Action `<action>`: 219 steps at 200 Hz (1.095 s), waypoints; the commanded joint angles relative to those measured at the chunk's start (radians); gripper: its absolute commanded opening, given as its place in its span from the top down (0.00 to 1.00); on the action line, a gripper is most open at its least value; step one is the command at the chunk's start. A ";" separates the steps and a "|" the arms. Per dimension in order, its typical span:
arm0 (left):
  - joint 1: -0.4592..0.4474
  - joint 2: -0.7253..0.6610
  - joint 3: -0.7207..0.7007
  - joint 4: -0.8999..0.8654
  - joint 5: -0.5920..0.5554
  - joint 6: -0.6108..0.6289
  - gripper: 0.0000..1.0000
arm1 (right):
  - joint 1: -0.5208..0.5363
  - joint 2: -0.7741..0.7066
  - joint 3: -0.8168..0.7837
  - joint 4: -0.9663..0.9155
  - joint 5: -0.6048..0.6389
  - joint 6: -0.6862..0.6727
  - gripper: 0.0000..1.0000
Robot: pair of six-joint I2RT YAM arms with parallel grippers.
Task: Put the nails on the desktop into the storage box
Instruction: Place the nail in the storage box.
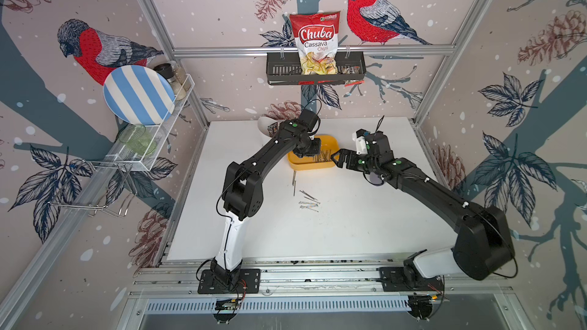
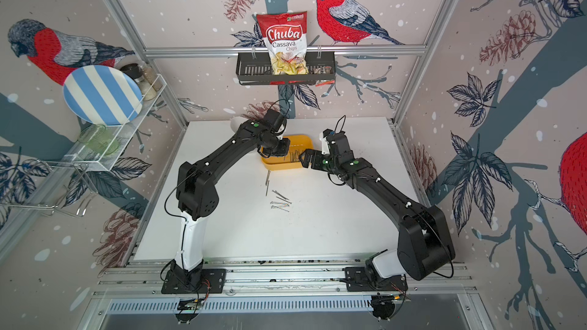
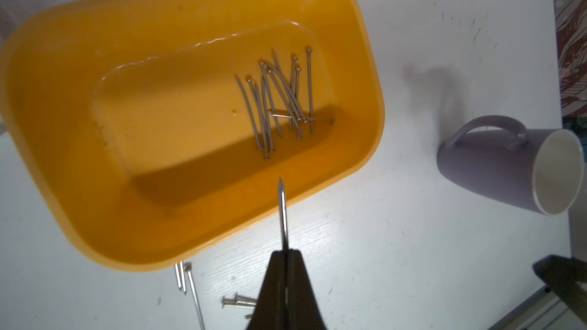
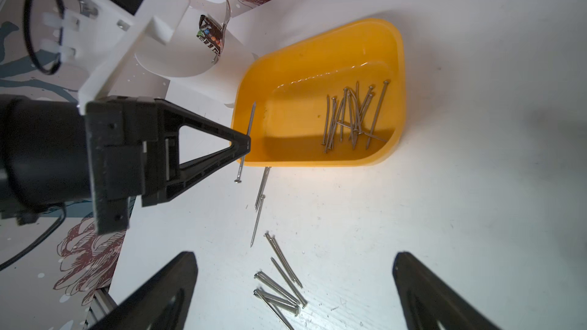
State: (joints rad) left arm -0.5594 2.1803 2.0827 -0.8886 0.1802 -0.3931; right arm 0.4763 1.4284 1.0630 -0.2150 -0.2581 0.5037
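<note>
I should keep lowering the nail in my left gripper [image 3: 282, 211], as it lines up with the nails inside the storage box [image 3: 273, 106], until it reaches them, and then let go.
The yellow storage box [image 1: 314, 166] [image 2: 286, 165] sits at the back middle of the white desktop [image 1: 349, 226]. Several nails [image 3: 279, 100] [image 4: 352, 115] lie inside it. My left gripper [image 3: 287, 252] [image 4: 246, 146] [image 1: 305, 153] is shut on one nail [image 3: 282, 211], which is held roughly level just above the box's rim, point toward the back. Several more nails [image 1: 308, 203] [image 2: 280, 203] [image 4: 279, 277] lie loose on the desktop in front of the box. My right gripper [image 4: 293, 257] [image 1: 336, 158] stands open and holds nothing, beside the box's right end.
A purple mug [image 3: 508, 163] stands upright right of the box, under the right arm. A white cup [image 4: 190, 58] stands behind the box's left end. A black wall basket [image 1: 279, 73] holds a chips bag. A wire shelf with a striped plate [image 1: 138, 95] hangs left.
</note>
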 commanded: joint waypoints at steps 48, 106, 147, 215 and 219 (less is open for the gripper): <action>0.025 0.205 0.156 0.079 0.124 -0.088 1.00 | -0.056 -0.023 0.002 -0.041 0.007 -0.031 0.00; 0.031 0.274 0.139 0.143 0.145 -0.123 1.00 | -0.083 0.004 0.000 -0.043 -0.028 -0.044 0.00; 0.033 0.298 0.132 0.137 0.148 -0.127 1.00 | -0.090 0.009 -0.001 -0.040 -0.035 -0.045 0.00; 0.038 0.325 0.116 0.139 0.156 -0.120 0.96 | -0.090 0.002 -0.009 -0.034 -0.040 -0.031 0.00; 0.037 0.323 0.115 0.139 0.156 -0.120 0.95 | -0.090 0.003 -0.010 -0.032 -0.040 -0.030 0.00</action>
State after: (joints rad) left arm -0.5266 2.5057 2.1990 -0.7597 0.3325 -0.5232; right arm 0.3843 1.4368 1.0557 -0.2481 -0.2882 0.4706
